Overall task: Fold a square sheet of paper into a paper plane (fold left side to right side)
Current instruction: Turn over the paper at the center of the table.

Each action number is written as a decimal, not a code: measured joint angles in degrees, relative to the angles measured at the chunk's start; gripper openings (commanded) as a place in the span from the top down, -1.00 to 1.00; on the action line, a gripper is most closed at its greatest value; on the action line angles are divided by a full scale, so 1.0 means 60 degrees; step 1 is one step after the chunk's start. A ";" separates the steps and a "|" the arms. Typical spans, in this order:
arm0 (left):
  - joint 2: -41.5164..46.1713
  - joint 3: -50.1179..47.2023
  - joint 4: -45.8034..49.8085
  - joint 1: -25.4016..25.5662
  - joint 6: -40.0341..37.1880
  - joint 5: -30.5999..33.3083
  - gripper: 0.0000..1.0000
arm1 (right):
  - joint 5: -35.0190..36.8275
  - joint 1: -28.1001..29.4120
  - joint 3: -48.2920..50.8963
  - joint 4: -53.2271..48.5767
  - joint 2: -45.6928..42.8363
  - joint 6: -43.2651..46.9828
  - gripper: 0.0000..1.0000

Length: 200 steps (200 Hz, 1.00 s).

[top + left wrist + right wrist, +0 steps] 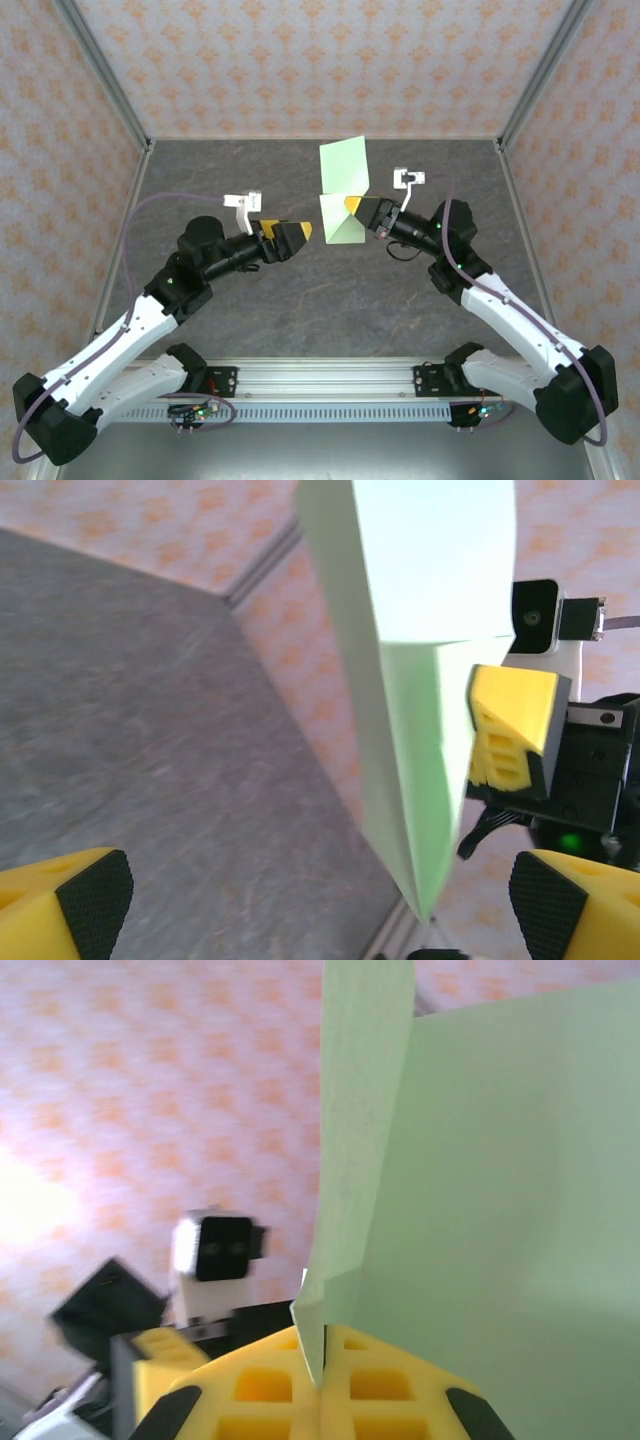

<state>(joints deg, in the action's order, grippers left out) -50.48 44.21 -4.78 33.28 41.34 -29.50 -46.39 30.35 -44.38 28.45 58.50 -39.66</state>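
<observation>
My left gripper will carry the pale green sheet (pixel 344 166), and the sheet will stay folded in a narrow piece because a sharp lengthwise crease (pixel 368 570) joins its two flaps.
The square sheet of paper (pixel 343 188) is pale green and creased into two flaps. It hangs above the back middle of the table. My right gripper (pixel 352 208) is shut on its right edge, and in the right wrist view the yellow jaws (pixel 322 1392) pinch the paper's (pixel 490 1190) lower corner. My left gripper (pixel 298 235) stands open just left of the sheet and apart from it. In the left wrist view its pads (pixel 95 900) are spread wide, with the paper's (pixel 420 680) pointed end ahead between them, untouched. A paper plane is out of view.
The dark grey tabletop (pixel 300 300) lies under both arms. Patterned walls with metal corner posts (pixel 105 75) enclose the back and sides. An aluminium rail (pixel 330 378) runs along the near edge between the arm bases.
</observation>
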 measured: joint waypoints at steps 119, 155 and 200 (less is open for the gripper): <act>-0.0659 0.0000 -0.3158 0.1082 0.1115 -0.1053 -0.17 | -0.0044 0.1253 -0.0393 0.0991 0.0026 -0.1162 0.82; -0.0648 0.0018 -0.3260 0.1173 0.1045 -0.1045 0.33 | 0.0018 0.1253 -0.0386 0.1198 0.0026 -0.1552 0.79; -0.0579 0.0055 -0.3126 0.1268 0.0867 -0.1013 0.78 | 0.0164 0.1257 -0.0288 0.0940 -0.0018 -0.1599 0.53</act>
<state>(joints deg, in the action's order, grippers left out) -53.95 44.53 -23.53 40.88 46.54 -35.57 -45.41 37.89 -46.11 34.09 58.39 -49.25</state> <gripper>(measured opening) 0.153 0.153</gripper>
